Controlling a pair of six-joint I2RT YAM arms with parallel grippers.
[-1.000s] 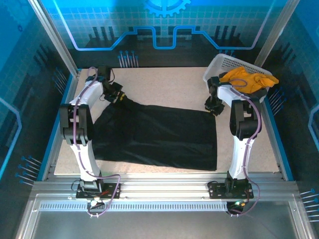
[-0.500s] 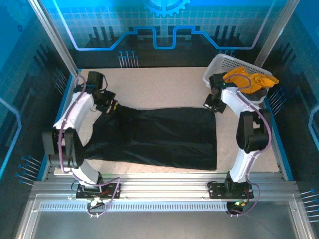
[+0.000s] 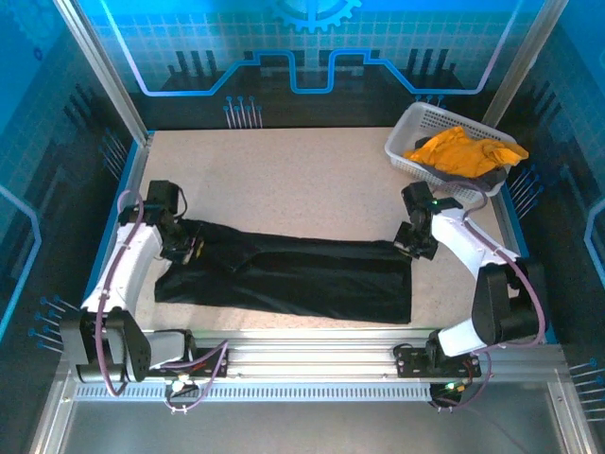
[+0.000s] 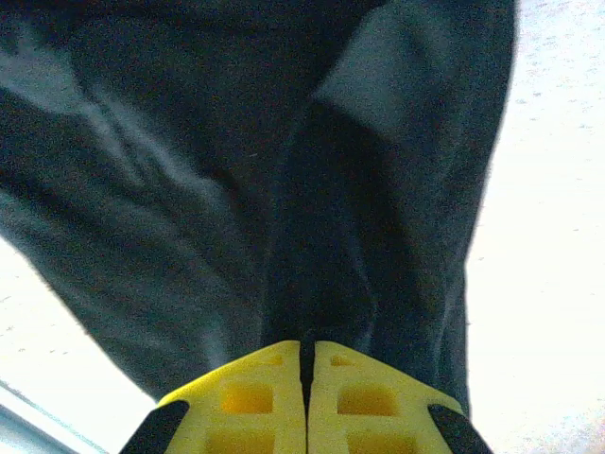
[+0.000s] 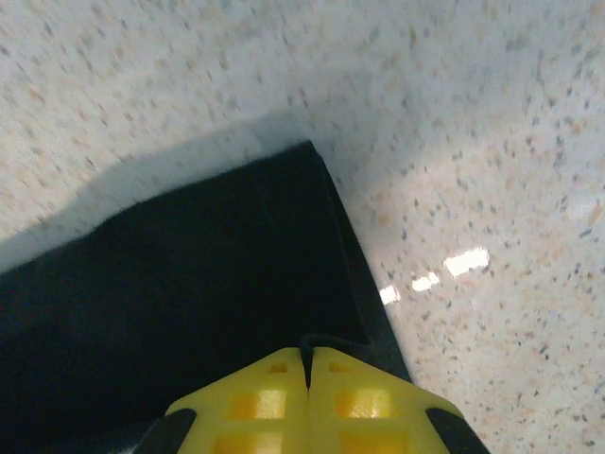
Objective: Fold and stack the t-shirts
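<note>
The robot's right gripper holds the black t-shirt's other end, so the left gripper should keep pulling the raised fold toward the t-shirt's near edge until the cloth lies flat.
The black t-shirt lies across the near half of the table as a long folded band, its far edge pulled toward the front. My left gripper is shut on its left far corner; dark cloth hangs from the yellow fingertips. At the right far corner my right gripper is shut on the black t-shirt, with a thin fold of cloth pinched between the yellow jaws. The mustard t-shirt lies bunched in the white basket.
The basket stands at the back right corner of the speckled tabletop. A metal rail runs along the near edge by the arm bases, and blue walls enclose the sides.
Both grippers have drawn the shirt's far edge toward the front, folding it over the near half. The right gripper finished closing on its corner.
</note>
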